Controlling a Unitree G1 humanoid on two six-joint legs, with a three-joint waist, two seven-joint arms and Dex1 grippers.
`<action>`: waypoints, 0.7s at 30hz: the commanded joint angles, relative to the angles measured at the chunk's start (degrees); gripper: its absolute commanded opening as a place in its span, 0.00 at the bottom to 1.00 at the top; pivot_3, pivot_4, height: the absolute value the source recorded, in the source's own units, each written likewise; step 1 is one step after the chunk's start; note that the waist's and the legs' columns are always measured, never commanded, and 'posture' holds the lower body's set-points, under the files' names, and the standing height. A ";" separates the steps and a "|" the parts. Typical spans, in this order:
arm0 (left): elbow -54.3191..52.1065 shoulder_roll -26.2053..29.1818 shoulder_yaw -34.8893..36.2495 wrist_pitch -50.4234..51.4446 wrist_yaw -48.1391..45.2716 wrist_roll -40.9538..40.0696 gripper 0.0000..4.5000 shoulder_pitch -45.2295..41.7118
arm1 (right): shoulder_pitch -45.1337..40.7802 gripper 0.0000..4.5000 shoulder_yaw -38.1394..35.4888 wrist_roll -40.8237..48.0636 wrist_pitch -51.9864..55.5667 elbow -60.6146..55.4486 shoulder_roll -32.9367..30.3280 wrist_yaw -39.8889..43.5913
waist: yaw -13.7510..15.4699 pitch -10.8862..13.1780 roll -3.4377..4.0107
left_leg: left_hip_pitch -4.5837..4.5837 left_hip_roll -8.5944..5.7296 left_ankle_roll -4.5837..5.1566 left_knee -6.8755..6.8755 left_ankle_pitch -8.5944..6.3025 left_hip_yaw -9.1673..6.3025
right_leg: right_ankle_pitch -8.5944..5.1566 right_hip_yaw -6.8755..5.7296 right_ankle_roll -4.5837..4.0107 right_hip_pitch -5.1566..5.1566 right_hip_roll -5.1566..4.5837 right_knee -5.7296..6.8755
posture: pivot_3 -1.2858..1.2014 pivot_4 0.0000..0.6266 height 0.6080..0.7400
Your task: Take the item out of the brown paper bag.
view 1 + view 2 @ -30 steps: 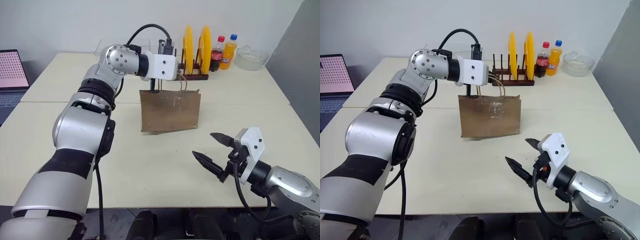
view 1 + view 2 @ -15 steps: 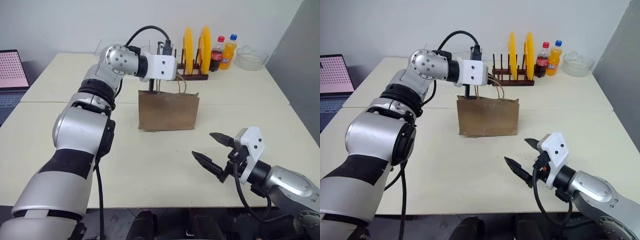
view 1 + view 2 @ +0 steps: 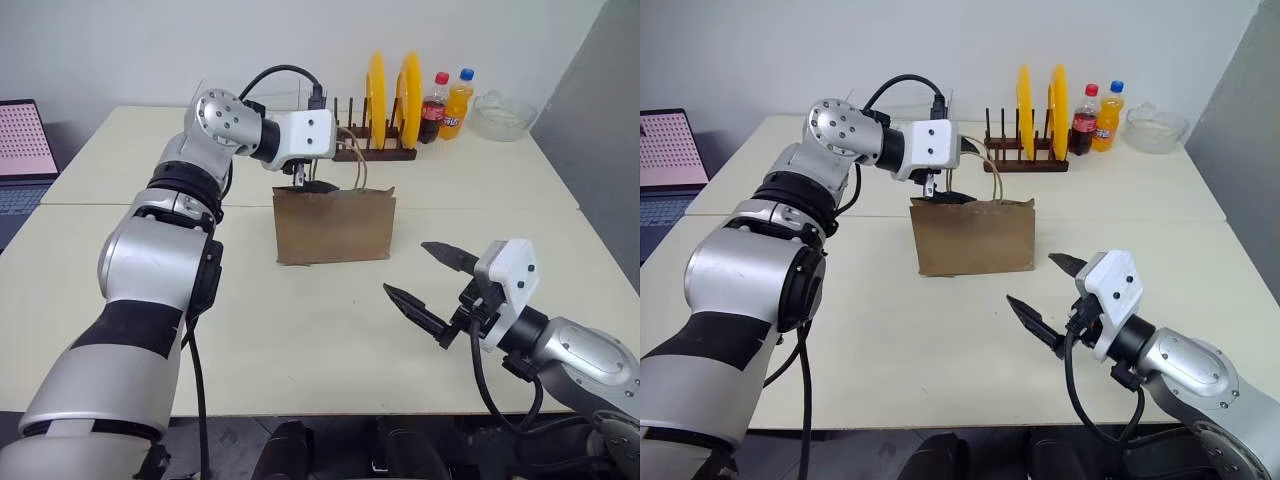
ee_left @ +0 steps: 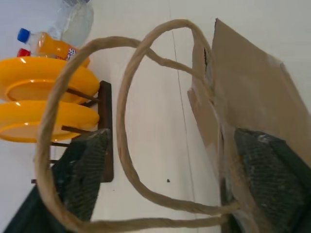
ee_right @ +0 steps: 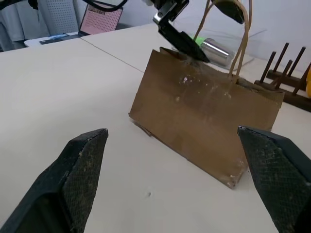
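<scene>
The brown paper bag's opening points up, so the robot's left gripper should move away and the right gripper should tip the bag toward the robot from its other end.
The brown paper bag stands upright on the cream table, its two twisted handles rising from the top. My left gripper hangs at the bag's top left corner, open. One finger is by the bag's rim and the handles loop loosely between the fingers. My right gripper floats open over the table in front of the bag and to its right, well apart from it and holding nothing. The item is hidden.
Behind the bag stand a wooden rack with yellow plates, a cola bottle, an orange bottle and a glass bowl. A metal cup lies just behind the bag. A laptop sits at the far left.
My left gripper has opened, letting go of the bag handles, and has rolled and shifted slightly left. The bag has settled squarely on the table. My right gripper has risen a little.
</scene>
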 commanded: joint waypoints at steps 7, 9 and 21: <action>-2.18 3.34 4.92 11.39 -6.00 -6.27 0.99 1.80 | -0.96 1.00 0.61 -3.31 -2.86 -0.08 0.52 3.00 | -0.05 0.00 0.00 | 0.02 0.01 0.00 0.00 0.00 0.00 | 0.00 0.01 0.00 0.00 0.00 0.01 | 0.52 0.24 1.00; -2.48 4.12 6.27 14.01 -6.79 -7.88 0.99 2.65 | -1.31 1.00 0.82 -3.76 -2.76 0.26 0.72 3.27 | -0.09 0.00 0.00 | 0.02 0.01 0.00 0.00 0.00 0.00 | 0.00 0.01 0.00 0.00 0.00 0.01 | 0.52 0.24 1.00; -24.17 10.34 18.30 30.05 -7.10 -24.49 0.99 20.86 | -5.05 1.00 0.71 -5.41 -2.02 4.74 1.12 5.80 | -0.60 -0.01 0.01 | 0.09 0.05 -0.01 0.00 0.00 -0.03 | 0.16 0.05 -0.27 0.00 -0.01 0.06 | 0.52 0.24 1.00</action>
